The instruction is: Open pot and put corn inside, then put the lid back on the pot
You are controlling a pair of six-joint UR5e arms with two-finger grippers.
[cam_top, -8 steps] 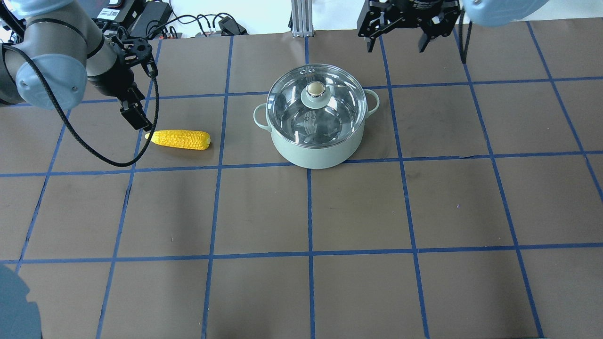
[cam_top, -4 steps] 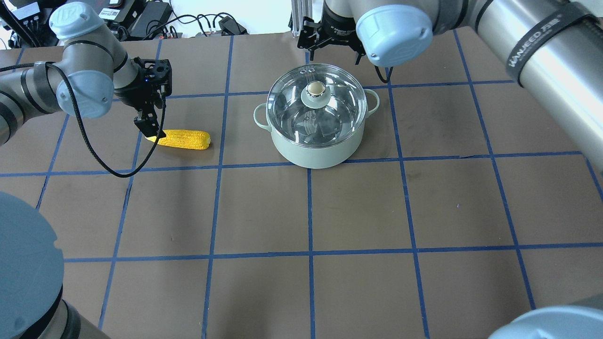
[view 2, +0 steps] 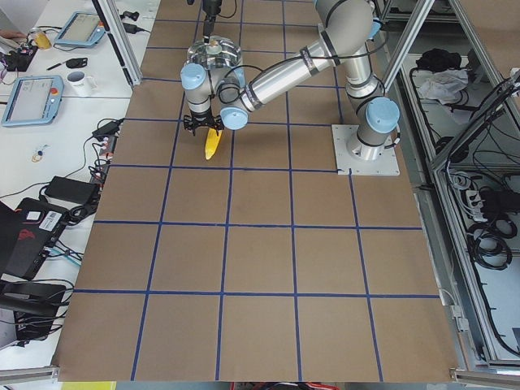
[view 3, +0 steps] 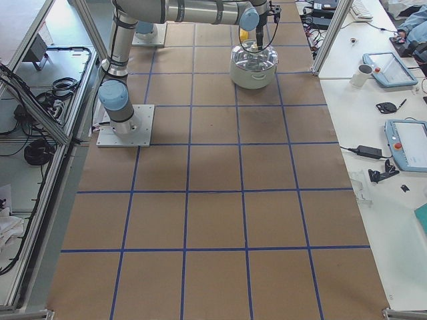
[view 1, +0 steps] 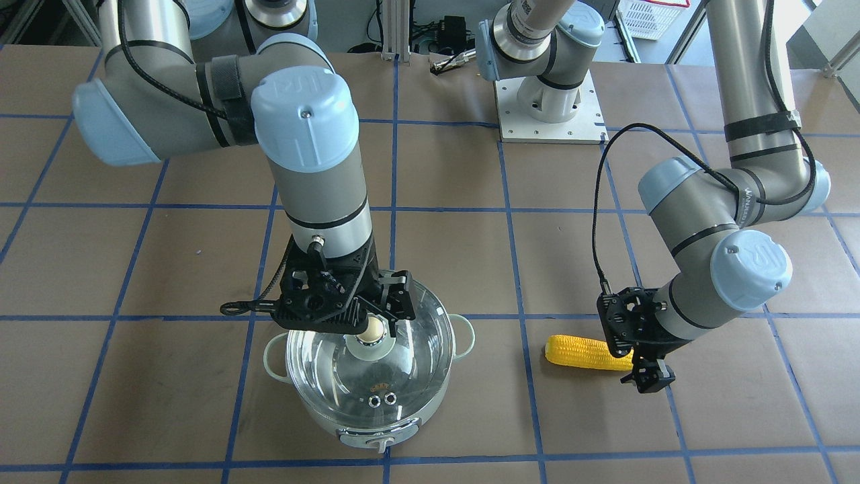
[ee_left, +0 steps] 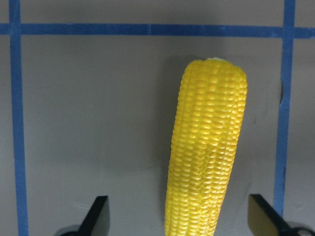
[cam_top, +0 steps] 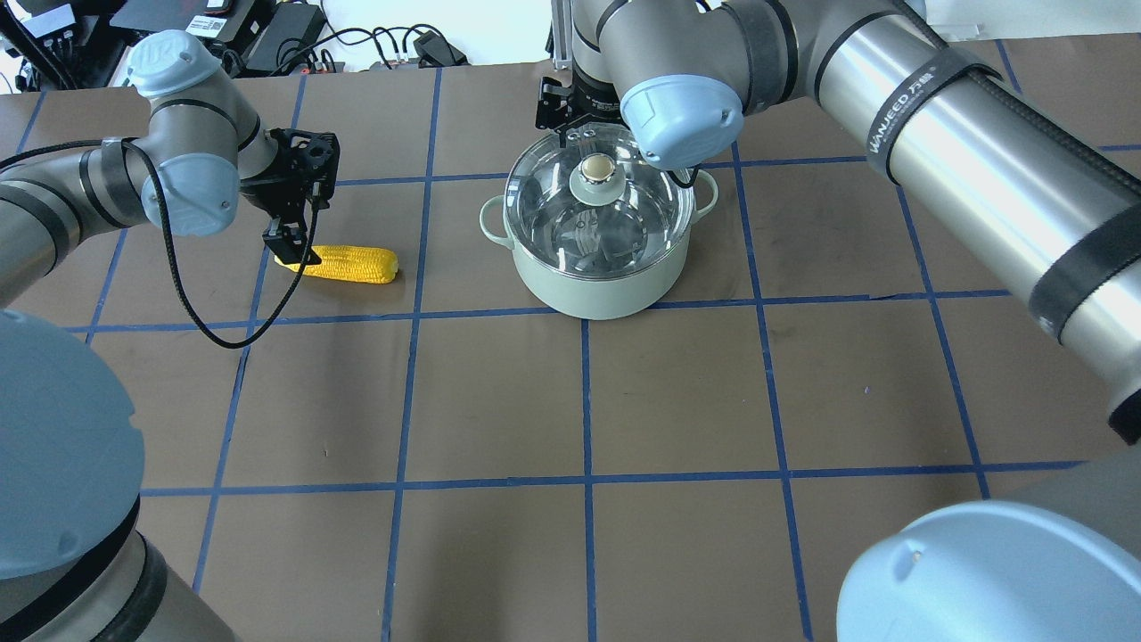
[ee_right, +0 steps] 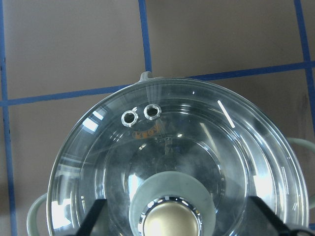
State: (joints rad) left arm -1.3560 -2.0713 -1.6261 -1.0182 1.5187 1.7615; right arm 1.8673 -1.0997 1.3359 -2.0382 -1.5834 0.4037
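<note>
The yellow corn (view 1: 588,352) looks shorter than the mint-green pot (view 1: 372,378) is wide, so it will lie down whole inside the pot when I lower it.
The mint-green pot (cam_top: 595,287) stands at the far middle of the table with the glass lid (cam_top: 642,201) on it. The lid's beige knob (ee_right: 170,223) is still below the open fingers of my right gripper (ee_right: 178,219), which hangs just over the lid (view 1: 403,366). The yellow corn (cam_top: 348,264) lies flat to the pot's left. My left gripper (cam_top: 290,245) is open over the corn's pointed end, with the cob (ee_left: 206,147) still below its fingertips. Whether either gripper touches its object cannot be told.
Brown table with a blue tape grid. Cables and power bricks (cam_top: 267,36) lie along the far edge, and an aluminium post (cam_top: 566,36) stands behind the pot. My left arm's base plate (view 1: 547,114) is bolted to the table.
My right gripper swung in from the far right to just above the lid's knob. My left gripper moved right and down over the corn's pointed end. Pot, lid and corn have not moved.
</note>
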